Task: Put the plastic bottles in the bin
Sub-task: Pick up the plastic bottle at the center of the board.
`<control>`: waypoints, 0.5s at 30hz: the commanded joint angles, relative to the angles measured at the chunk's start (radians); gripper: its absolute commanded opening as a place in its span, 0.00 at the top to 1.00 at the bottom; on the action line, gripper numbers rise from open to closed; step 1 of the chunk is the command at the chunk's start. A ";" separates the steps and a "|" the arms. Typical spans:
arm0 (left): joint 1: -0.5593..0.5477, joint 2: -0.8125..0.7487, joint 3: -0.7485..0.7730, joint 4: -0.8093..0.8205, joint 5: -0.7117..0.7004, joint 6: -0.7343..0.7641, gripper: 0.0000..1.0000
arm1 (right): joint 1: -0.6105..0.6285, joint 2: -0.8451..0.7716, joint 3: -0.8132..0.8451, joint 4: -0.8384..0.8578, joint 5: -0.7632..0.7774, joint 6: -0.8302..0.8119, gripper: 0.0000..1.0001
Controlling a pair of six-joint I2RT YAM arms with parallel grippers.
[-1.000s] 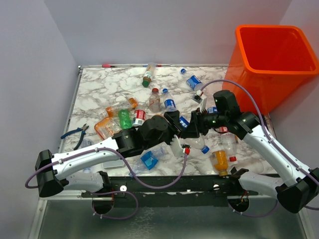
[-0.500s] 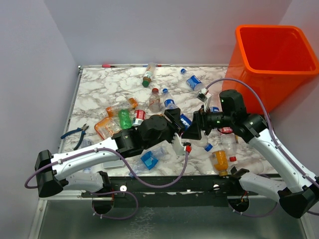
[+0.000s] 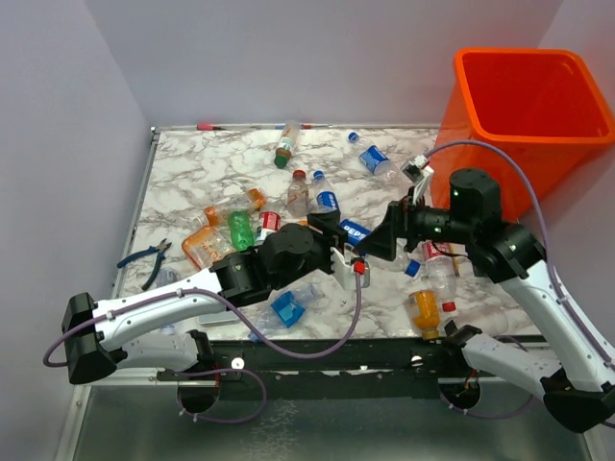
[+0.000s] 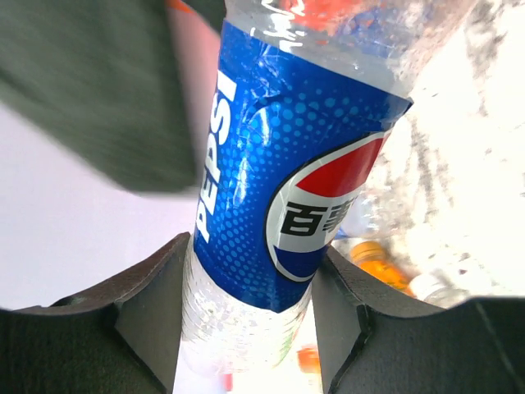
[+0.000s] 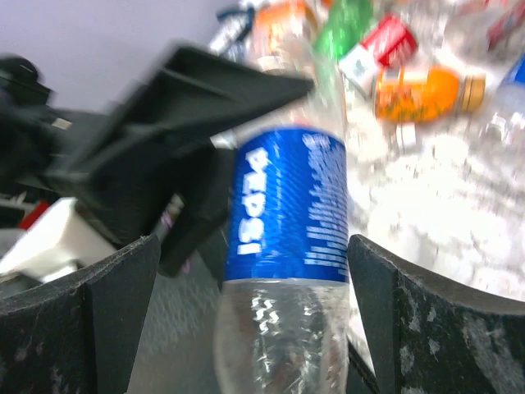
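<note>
The orange bin (image 3: 538, 101) is a long way from my left gripper. So my right gripper should close on the Pepsi bottle's loose end (image 5: 285, 332) before my left gripper moves away.
A clear plastic bottle with a blue Pepsi label (image 3: 354, 230) hangs above the table's middle between my two grippers. My left gripper (image 3: 341, 242) is shut on it; in the left wrist view both fingers press the bottle (image 4: 279, 189) below its label, around the left gripper (image 4: 254, 316). My right gripper (image 3: 382, 242) faces it from the right and is open. In the right wrist view the bottle (image 5: 287, 213) lies between the spread jaws of the right gripper (image 5: 254, 312), with gaps on both sides. The orange bin (image 3: 500, 154) stands at the far right, with no bottle showing inside.
Several other bottles lie on the marble table: a green one (image 3: 240, 229), an orange one (image 3: 423, 309), a blue-labelled one (image 3: 375, 158) and a brown one (image 3: 284, 149). Blue-handled pliers (image 3: 146, 257) lie at the left edge. A blue piece (image 3: 286, 307) lies under the left arm.
My right gripper has opened wide off the Pepsi bottle and drawn back to the right. My left gripper has kept its hold on the bottle and barely moved.
</note>
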 commanded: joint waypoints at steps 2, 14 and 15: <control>0.002 -0.023 -0.074 -0.045 0.086 -0.329 0.96 | 0.008 -0.108 0.102 0.154 0.176 0.045 0.00; 0.037 -0.135 -0.192 0.196 0.270 -0.982 0.96 | 0.007 -0.395 -0.113 0.441 0.435 0.086 0.00; 0.053 -0.141 -0.196 0.226 0.299 -1.074 0.96 | 0.008 -0.399 -0.117 0.441 0.423 0.081 0.00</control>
